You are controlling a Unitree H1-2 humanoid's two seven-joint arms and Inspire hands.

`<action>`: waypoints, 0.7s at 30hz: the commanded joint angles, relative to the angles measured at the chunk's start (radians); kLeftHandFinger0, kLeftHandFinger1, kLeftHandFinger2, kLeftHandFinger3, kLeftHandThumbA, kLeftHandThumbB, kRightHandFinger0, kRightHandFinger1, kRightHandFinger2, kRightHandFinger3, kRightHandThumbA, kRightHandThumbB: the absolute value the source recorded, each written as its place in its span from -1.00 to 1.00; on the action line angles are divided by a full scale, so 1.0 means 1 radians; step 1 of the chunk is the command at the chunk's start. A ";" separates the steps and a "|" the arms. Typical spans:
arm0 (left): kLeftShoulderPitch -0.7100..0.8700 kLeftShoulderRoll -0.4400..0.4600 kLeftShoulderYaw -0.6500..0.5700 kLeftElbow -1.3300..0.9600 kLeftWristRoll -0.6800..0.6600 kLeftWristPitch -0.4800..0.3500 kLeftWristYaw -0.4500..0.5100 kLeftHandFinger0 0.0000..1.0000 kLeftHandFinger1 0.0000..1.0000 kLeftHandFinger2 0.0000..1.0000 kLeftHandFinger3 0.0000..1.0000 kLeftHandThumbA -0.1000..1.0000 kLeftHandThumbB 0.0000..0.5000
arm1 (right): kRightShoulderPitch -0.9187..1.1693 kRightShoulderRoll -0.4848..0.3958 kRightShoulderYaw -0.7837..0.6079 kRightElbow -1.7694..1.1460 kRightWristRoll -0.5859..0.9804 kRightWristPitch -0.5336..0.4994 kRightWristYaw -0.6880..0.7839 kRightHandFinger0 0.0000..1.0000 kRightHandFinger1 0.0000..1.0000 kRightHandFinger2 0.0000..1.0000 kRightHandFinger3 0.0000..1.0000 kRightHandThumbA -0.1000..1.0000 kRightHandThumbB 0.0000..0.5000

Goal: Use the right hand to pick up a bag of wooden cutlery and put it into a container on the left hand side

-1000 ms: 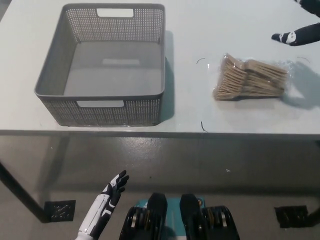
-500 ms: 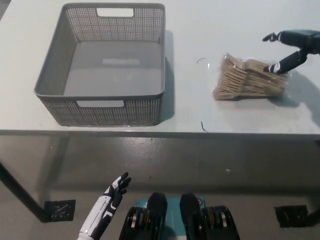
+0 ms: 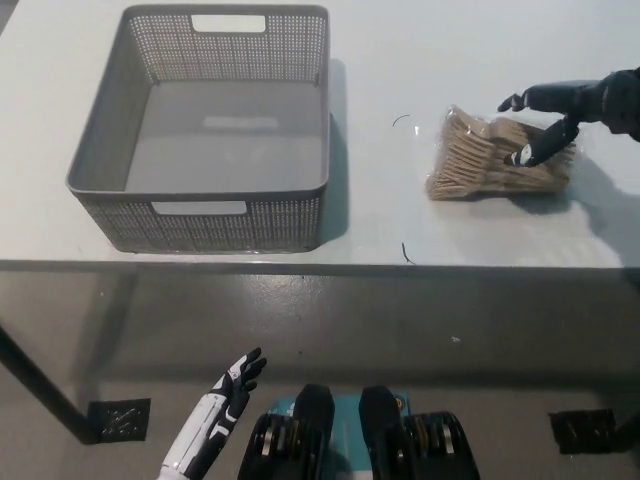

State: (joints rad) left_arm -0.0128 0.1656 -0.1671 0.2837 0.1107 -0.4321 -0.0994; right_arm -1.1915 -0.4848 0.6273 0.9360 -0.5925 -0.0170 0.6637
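The clear bag (image 3: 500, 155) will stay stretched out as one bundle when the robot carries it by its end, because the wooden cutlery (image 3: 466, 162) is packed lengthwise.
A clear bag of wooden cutlery (image 3: 490, 158) lies flat on the white table (image 3: 400, 60), right of centre. My black right hand (image 3: 560, 108) reaches in from the right edge and hovers over the bag's right end, open, one fingertip touching or just above the bag. The grey perforated basket (image 3: 205, 125) stands at the left of the table with nothing inside. My white left hand (image 3: 225, 405) hangs low at the bottom left, below the table edge, open.
The table's front edge (image 3: 320, 265) runs across the middle of the picture, with dark floor below it. About a hand's width of bare tabletop separates basket and bag. Small dark marks (image 3: 405, 252) dot the table near its front.
My right hand has come in from the upper right, moving left and down onto the bag's right end. The bag and basket stay where they were.
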 commanded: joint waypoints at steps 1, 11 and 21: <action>-0.010 0.018 -0.008 -0.003 0.002 -0.038 -0.020 1.00 1.00 1.00 1.00 1.00 1.00 | -0.080 0.007 0.014 0.050 -0.037 -0.056 -0.012 1.00 1.00 1.00 1.00 0.33 1.00; -0.014 0.015 -0.018 -0.005 0.006 -0.038 -0.026 1.00 1.00 1.00 1.00 1.00 1.00 | -0.079 0.090 0.068 0.240 -0.081 -0.115 -0.065 1.00 1.00 1.00 1.00 0.34 1.00; -0.043 0.023 -0.018 -0.006 0.001 -0.038 -0.047 1.00 1.00 1.00 1.00 1.00 1.00 | -0.044 0.148 0.092 0.433 -0.087 -0.116 -0.120 1.00 1.00 1.00 1.00 0.26 1.00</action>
State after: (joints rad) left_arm -0.0206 0.1707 -0.1813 0.2839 0.1157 -0.4321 -0.1219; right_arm -1.2430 -0.3632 0.7133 1.3245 -0.6708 -0.0920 0.5413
